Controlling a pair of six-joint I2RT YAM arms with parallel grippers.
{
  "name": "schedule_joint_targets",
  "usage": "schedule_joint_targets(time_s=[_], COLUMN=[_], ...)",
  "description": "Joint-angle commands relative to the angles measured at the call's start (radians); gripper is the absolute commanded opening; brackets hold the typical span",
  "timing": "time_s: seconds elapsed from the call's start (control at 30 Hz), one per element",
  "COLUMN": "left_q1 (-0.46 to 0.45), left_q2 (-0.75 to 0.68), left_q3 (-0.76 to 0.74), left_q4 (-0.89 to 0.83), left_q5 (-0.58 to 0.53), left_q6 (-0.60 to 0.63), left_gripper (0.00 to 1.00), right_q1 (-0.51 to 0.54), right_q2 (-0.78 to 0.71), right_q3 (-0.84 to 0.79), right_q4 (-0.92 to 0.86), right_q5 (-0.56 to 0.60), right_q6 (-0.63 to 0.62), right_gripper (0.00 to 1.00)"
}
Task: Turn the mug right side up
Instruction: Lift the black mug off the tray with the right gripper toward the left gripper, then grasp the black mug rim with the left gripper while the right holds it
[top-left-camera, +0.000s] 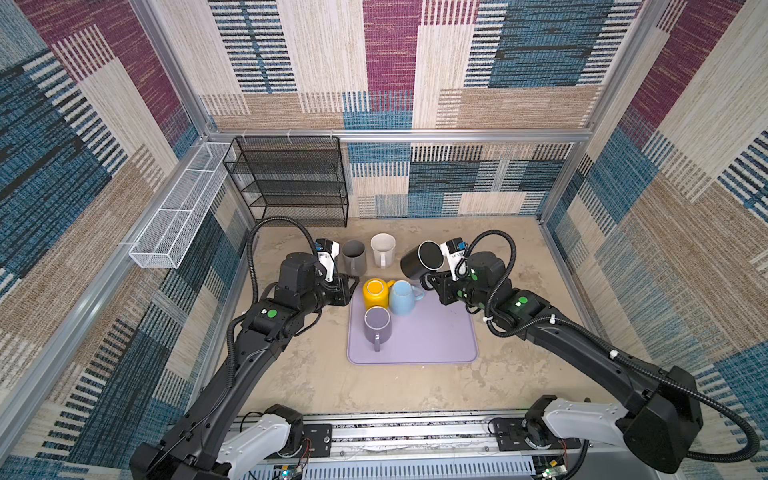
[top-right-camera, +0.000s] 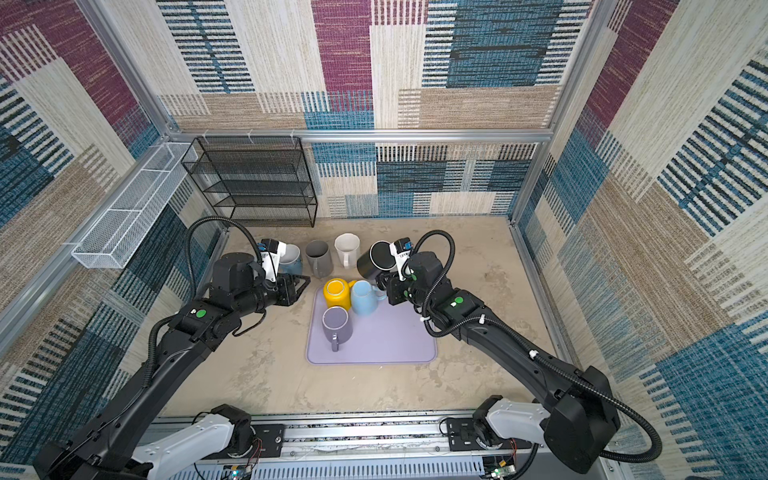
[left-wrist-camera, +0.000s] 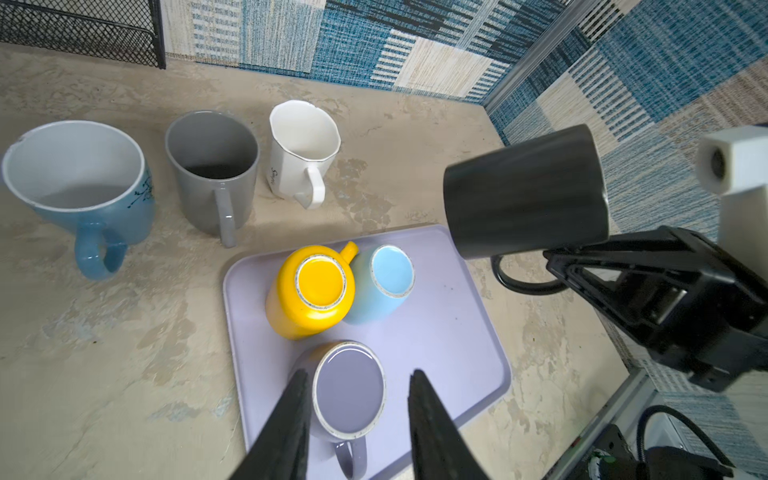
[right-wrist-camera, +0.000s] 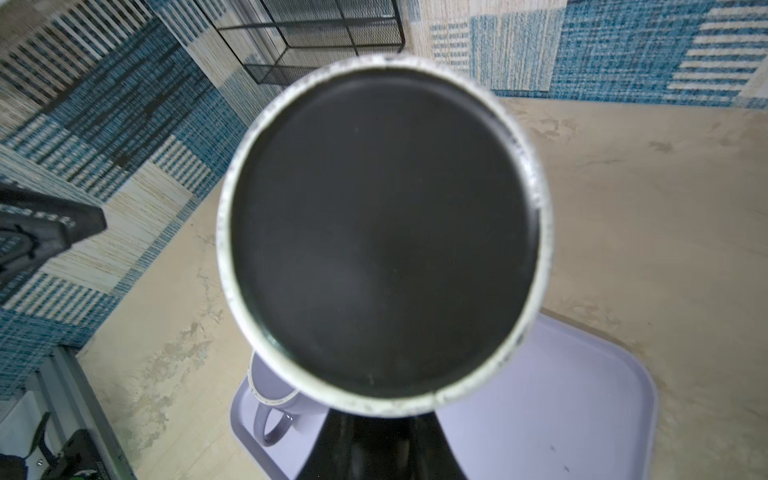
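My left gripper keeps going to that curve (left-wrist-camera: 509, 284) of the black mug's handle and closes there, as the curve is free and the mug's base (top-left-camera: 430, 254) is toward my right gripper.
A black mug (top-left-camera: 420, 261) (top-right-camera: 374, 261) hangs tilted in the air behind the lilac tray (top-left-camera: 436, 340). My right gripper (top-left-camera: 429, 281) (top-right-camera: 385, 283) is shut on its handle (left-wrist-camera: 517, 283). In the right wrist view the black mug's (right-wrist-camera: 382, 232) pale-rimmed base faces the camera and hides the right gripper's fingertips (right-wrist-camera: 380, 451). My left gripper (top-left-camera: 351, 286) (left-wrist-camera: 359, 374) stands open and holds nothing, at the tray's back left corner. On the tray, bottoms up, are a purple mug (top-left-camera: 377, 326), a yellow mug (top-left-camera: 375, 293) and a light blue mug (top-left-camera: 402, 297).
Three upright mugs stand in a row behind the tray: blue (left-wrist-camera: 83, 187), grey (top-left-camera: 354, 257) and white (top-left-camera: 382, 249). A black mesh shelf (top-left-camera: 291, 183) stands at the back left, and a white wire basket (top-left-camera: 178, 208) hangs on the left wall.
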Motion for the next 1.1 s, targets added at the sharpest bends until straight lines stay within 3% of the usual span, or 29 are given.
schedule_joint_targets(time_s=[0.0, 0.33, 1.07], left_q1=[0.001, 0.001, -0.001], left_q2=[0.007, 0.019, 0.040], left_q3=[-0.016, -0.060, -0.126], left_q4=[0.094, 0.282, 0.809], left_q5=[0.094, 0.234, 0.512], left_q6=[-0.050, -0.127, -0.296], left_gripper=[0.36, 0.36, 0.37], right_q1=[-0.019, -0.056, -0.060], right_q2=[0.010, 0.038, 0.075], right_q3=[0.006, 0.033, 0.061], right_q4=[0.236, 0.420, 0.788], right_q5=[-0.151, -0.367, -0.657], right_q6=[0.022, 0.109, 0.298], right_gripper=[0.00, 0.00, 0.00])
